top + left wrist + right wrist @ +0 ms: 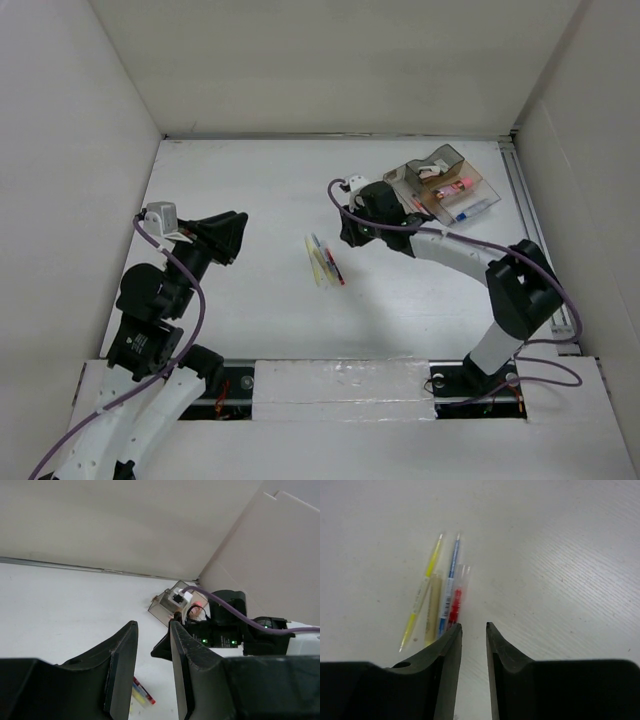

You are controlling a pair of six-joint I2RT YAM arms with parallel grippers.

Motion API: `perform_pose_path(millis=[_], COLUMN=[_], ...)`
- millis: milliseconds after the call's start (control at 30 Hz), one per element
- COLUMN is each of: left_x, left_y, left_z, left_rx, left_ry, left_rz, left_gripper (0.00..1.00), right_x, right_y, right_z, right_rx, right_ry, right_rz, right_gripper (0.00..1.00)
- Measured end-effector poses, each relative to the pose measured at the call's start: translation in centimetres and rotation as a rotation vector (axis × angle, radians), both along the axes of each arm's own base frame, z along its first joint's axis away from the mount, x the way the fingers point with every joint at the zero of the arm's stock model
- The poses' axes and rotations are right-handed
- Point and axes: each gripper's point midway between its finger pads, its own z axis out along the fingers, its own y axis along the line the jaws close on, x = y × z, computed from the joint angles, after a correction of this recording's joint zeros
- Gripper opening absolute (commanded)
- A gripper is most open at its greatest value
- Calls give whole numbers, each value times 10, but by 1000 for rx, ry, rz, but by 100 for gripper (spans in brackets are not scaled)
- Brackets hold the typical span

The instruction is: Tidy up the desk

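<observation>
I should continue to lower my right gripper until its fingers straddle the red pen's body [336, 268], since the pen lies at the bundle's edge beside open desk [358, 274].
The white desk [250, 180] holds a bundle of pens [323, 262] near its middle: yellow [422, 592], cream [433, 607], blue [449, 587] and red [456, 600], lying side by side. My right gripper [348, 238] hovers just right of the pens, jaws slightly apart and empty; in the right wrist view [474, 626] its left finger tip is next to the red pen. My left gripper [240, 236] is to the pens' left, a little open and empty; the left wrist view [153, 625] shows the pens [142, 694] below it.
A small clear compartmented tray [443, 183] with a pink item and a blue-and-white pen stands at the back right; it also shows in the left wrist view [167, 606]. A metal rail [525, 210] runs along the right edge. White panels wall the desk.
</observation>
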Motion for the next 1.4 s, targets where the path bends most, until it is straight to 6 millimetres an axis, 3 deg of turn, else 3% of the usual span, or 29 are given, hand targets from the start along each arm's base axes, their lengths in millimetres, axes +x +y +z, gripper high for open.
perform_pose_path(millis=[67,100,133,267,433,467,633,1000,1167,1400], left_x=[0,0,0,-1,-8,-11,-21,-21,-21,-22], left_y=[0,0,0,-1,2,2,5,4,4,3], left_z=[0,0,0,0,7,9,17,17,16,17], left_rx=[1,1,1,4,-7,-11,-22,-17,-15,-13], left_ry=[1,1,1,-2,-31,-40,-78,-79,-79,-81], left_rz=[0,0,0,-7,-11,-14,-25,-27,-27,-40], left_gripper=[28,28,28,29,29,29,29,29,30,30], right_x=[2,4,3,-11,-24,-25,-25,-18,-12,-5], right_y=[3,4,5,17,30,31,31,36,31,13], right_z=[-12,-19,-30,-59,-76,-78,-81,-86,-87,-78], right_rx=[-23,-40,-65,-147,-180,-184,-192,-197,-218,-236], right_ry=[26,38,56,115,159,164,177,187,171,137], right_rz=[7,5,7,39,82,83,82,63,31,-27], right_gripper=[34,22,20,21,28,32,31,28,4,0])
